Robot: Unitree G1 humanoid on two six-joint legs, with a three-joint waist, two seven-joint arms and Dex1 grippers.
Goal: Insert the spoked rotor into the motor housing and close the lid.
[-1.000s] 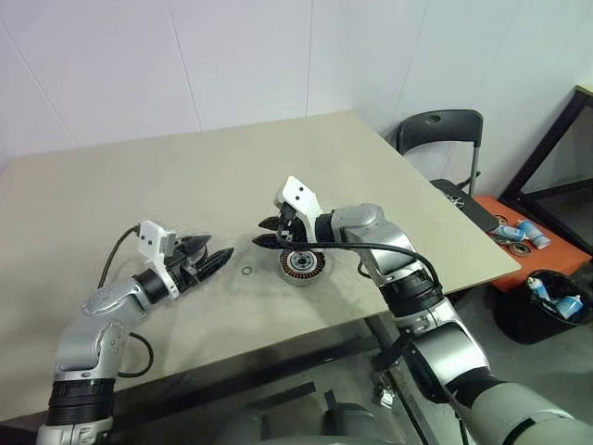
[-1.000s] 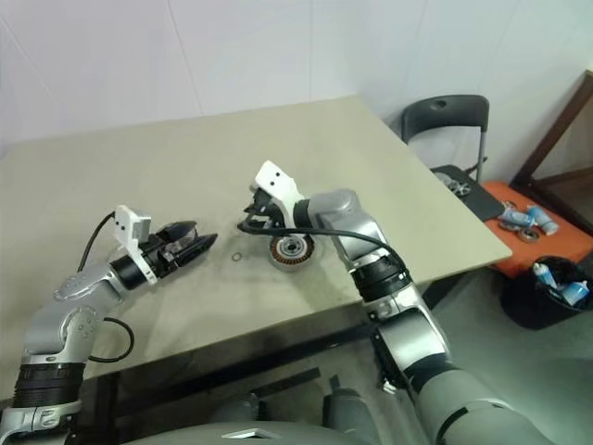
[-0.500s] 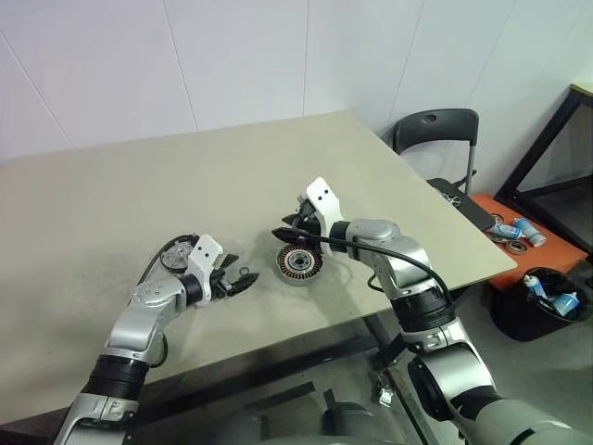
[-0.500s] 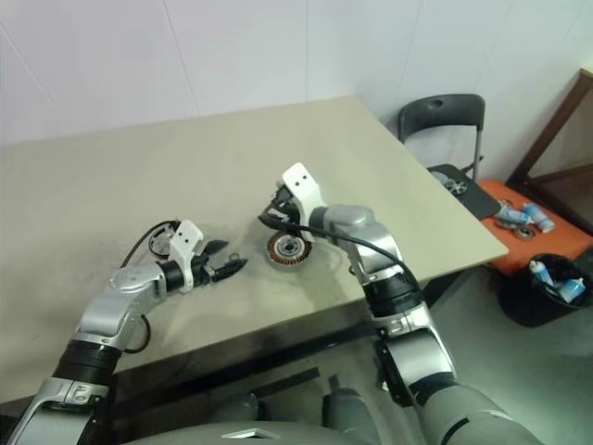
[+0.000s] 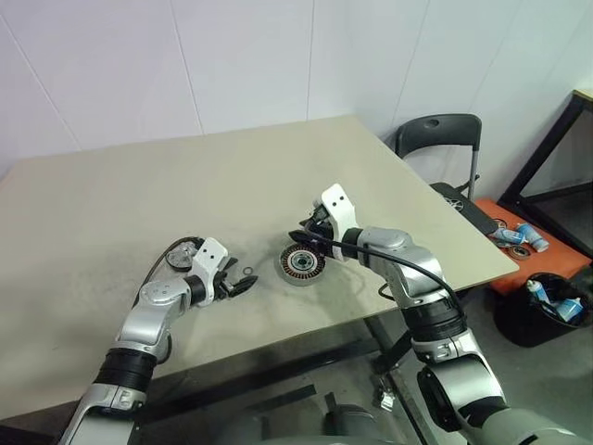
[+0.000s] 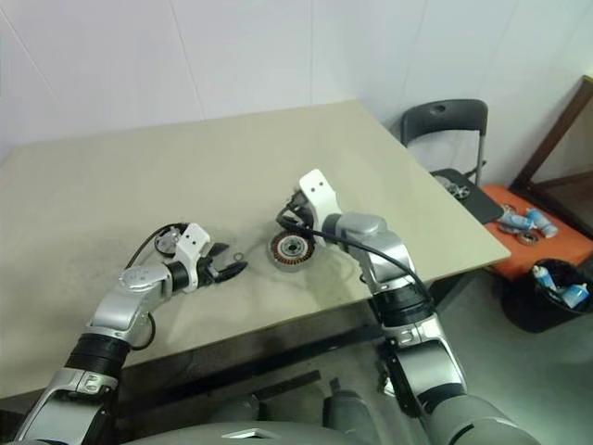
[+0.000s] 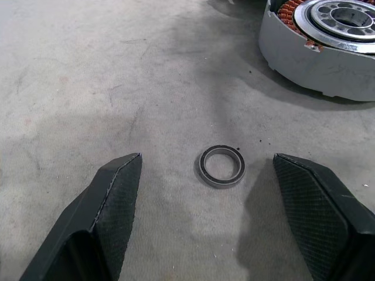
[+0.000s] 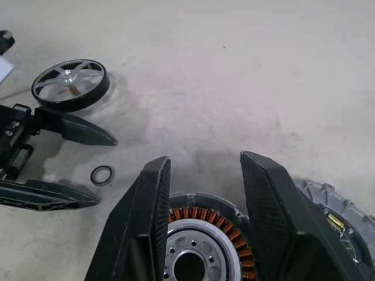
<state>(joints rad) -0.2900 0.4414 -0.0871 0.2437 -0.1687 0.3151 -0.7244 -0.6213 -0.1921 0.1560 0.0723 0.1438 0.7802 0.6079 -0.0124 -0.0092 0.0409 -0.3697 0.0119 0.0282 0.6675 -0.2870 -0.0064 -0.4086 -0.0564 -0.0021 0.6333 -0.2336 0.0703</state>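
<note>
The motor housing has a round centre opening (image 7: 352, 17) that is close to the tiny black ring's size (image 7: 221, 167). I expect the ring to sit in there when I lower it.
The motor housing (image 5: 301, 264), silver-rimmed with copper windings, lies on the table (image 5: 185, 176). My right gripper (image 8: 205, 159) hovers just over its far edge, open with nothing between its fingers. The grey spoked rotor (image 8: 70, 85) lies flat behind my left wrist, also seen as the rotor (image 5: 183, 252). My left gripper (image 7: 208, 158) is low over the table, open, its fingers (image 7: 114, 196) on either side of a tiny black ring (image 7: 221, 165) without touching it. A grey round part (image 8: 331, 213), perhaps the lid, lies against the housing.
A black folding chair (image 5: 440, 139) stands past the table's right corner. On the floor there are an orange mat with small items (image 5: 519, 236) and a black bin (image 5: 554, 308). The table's front edge runs close below both arms.
My left gripper has dropped to the table and come right, until its fingers flank the ring. My right gripper has shifted right, over the housing's far edge. The housing has not moved.
</note>
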